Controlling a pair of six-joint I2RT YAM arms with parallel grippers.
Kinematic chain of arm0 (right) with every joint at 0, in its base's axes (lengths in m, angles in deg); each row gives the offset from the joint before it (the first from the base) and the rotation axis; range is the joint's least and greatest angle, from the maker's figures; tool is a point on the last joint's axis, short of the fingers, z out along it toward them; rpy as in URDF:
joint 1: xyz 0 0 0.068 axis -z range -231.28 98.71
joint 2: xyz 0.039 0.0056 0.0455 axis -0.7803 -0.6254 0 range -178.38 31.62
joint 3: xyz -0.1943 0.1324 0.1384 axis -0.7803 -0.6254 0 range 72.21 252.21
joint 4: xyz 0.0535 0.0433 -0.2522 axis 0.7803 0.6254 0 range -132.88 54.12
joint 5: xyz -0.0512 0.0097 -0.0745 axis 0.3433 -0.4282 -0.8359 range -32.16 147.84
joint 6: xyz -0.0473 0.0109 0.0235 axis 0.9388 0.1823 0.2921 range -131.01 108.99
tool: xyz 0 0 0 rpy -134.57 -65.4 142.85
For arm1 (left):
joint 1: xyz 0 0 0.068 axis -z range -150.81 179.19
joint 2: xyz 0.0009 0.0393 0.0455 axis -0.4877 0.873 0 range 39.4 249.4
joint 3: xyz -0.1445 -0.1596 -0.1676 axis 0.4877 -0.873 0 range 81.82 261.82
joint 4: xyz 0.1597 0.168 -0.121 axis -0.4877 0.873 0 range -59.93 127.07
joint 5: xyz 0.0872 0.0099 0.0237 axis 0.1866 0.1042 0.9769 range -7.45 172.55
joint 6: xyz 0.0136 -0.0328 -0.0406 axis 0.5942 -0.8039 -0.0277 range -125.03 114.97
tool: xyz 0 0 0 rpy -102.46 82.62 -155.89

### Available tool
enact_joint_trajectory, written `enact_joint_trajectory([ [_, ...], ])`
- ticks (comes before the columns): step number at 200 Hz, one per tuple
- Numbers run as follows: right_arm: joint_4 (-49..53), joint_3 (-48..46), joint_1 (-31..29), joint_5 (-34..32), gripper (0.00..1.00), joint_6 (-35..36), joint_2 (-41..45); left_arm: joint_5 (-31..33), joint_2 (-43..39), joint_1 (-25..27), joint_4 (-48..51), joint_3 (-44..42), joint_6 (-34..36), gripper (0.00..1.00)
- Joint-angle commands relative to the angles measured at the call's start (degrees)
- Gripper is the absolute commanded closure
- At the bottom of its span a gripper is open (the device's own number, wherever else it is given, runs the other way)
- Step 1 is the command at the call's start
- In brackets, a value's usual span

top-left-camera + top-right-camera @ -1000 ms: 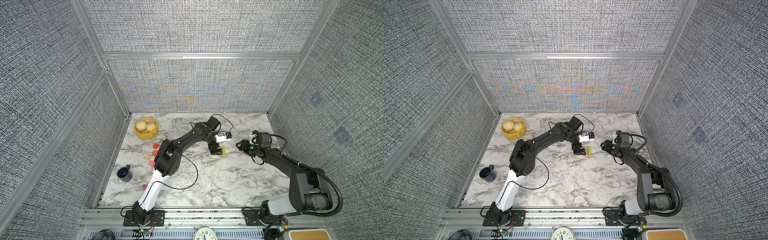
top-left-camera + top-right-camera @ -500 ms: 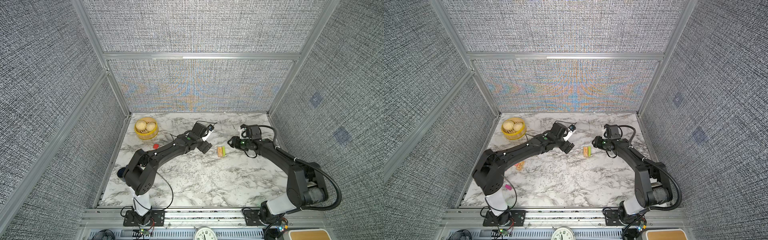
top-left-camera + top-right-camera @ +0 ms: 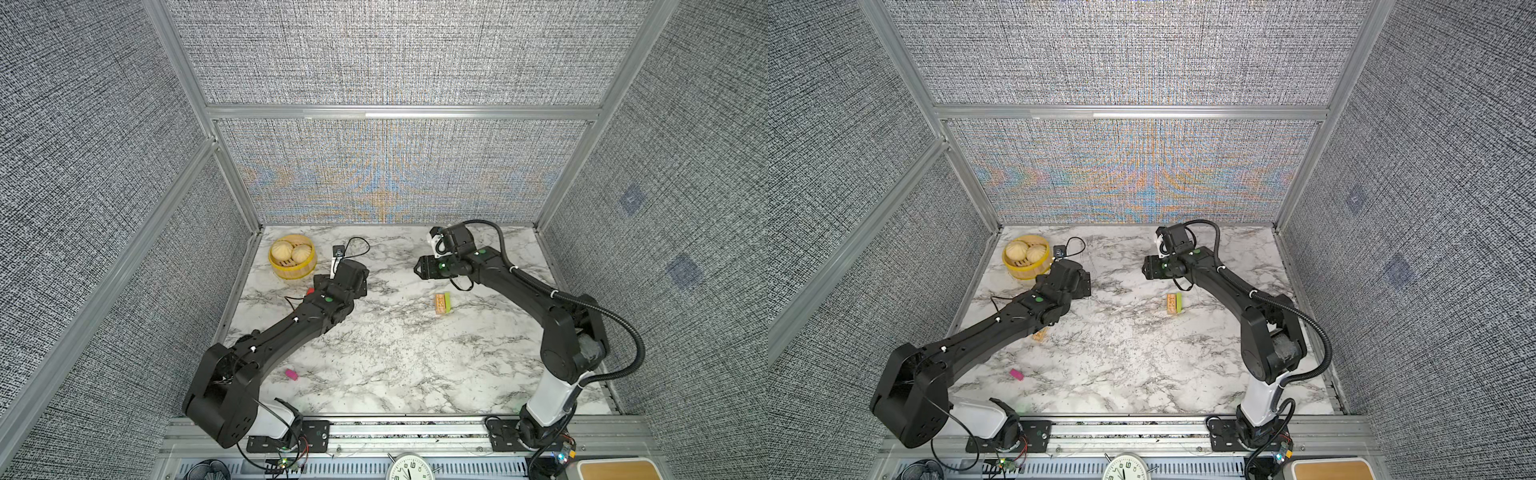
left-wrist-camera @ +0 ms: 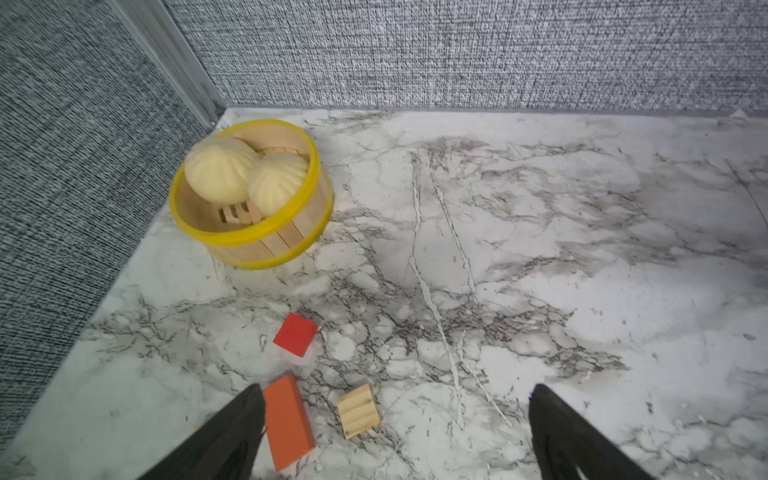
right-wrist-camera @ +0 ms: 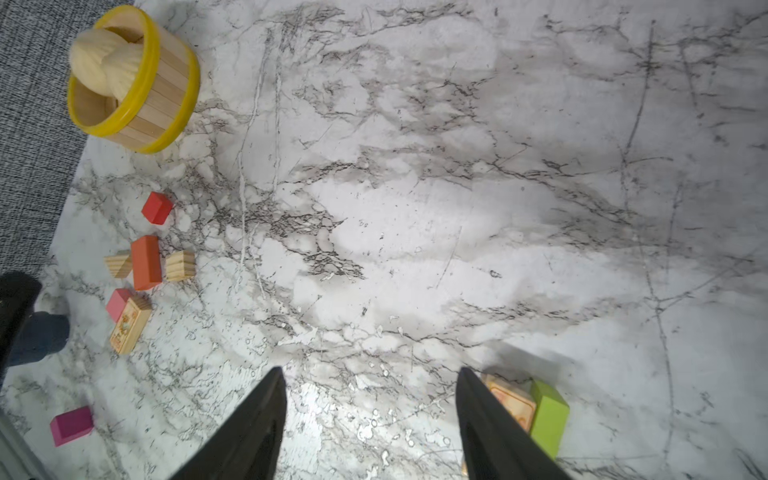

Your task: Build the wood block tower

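Note:
The robot's left gripper hangs over the loose blocks [image 4: 289, 421], so it should move back first and give the right gripper room to take the ridged tan block [image 4: 358, 411].
A tan printed block [image 3: 439, 304] and a lime-green block [image 3: 447, 301] sit touching, side by side, right of the table's middle; they also show in the right wrist view, tan block [image 5: 512, 404] and green block [image 5: 548, 415]. My right gripper [image 5: 370, 372] hangs open and empty, left of and behind them [image 3: 419, 268]. My left gripper [image 4: 397, 390] is open and empty over loose blocks: red cube [image 4: 296, 334], orange bar [image 4: 288, 419], ridged tan block [image 4: 358, 410]. A magenta block [image 3: 291, 374] lies near the front left.
A yellow steamer [image 3: 292, 257] with buns stands at the back left corner. A dark mug [image 5: 37, 336] stands by the left wall. More loose blocks lie there: a tan triangle [image 5: 118, 264], a pink block [image 5: 117, 302], a printed tan bar [image 5: 130, 320].
My left gripper moved away from the tan printed block and drew back left to the loose blocks. My right gripper moved left and toward the back wall.

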Motion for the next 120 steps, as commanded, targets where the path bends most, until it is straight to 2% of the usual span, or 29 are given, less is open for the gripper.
enact_joint_trajectory([
  [1,4.96,18.29,-7.44,-1.72,0.33,3.00,-14.87,0.73,-13.77,-4.47,5.53,-8.71,-9.29,0.05],
  [35,5.57,27.49,-12.14,-2.20,0.31,3.64,-22.82,0.18,-20.29,-6.80,15.98,-10.24,-14.48,0.30],
  [43,5.49,28.65,-12.70,-2.37,0.32,3.36,-23.94,-0.16,-22.04,-7.26,17.33,-11.00,-14.98,0.33],
  [78,2.37,27.63,-13.09,-0.56,0.31,1.49,-24.43,-2.15,-27.08,-9.37,20.86,-12.90,-16.36,0.37],
  [105,-1.40,25.85,-13.27,0.61,0.31,1.04,-24.45,-3.40,-27.25,-10.69,22.74,-12.47,-17.06,0.37],
  [120,-1.79,26.60,-13.61,1.11,0.31,0.71,-25.37,-6.16,-27.04,-12.18,22.68,-12.71,-16.42,0.37],
])
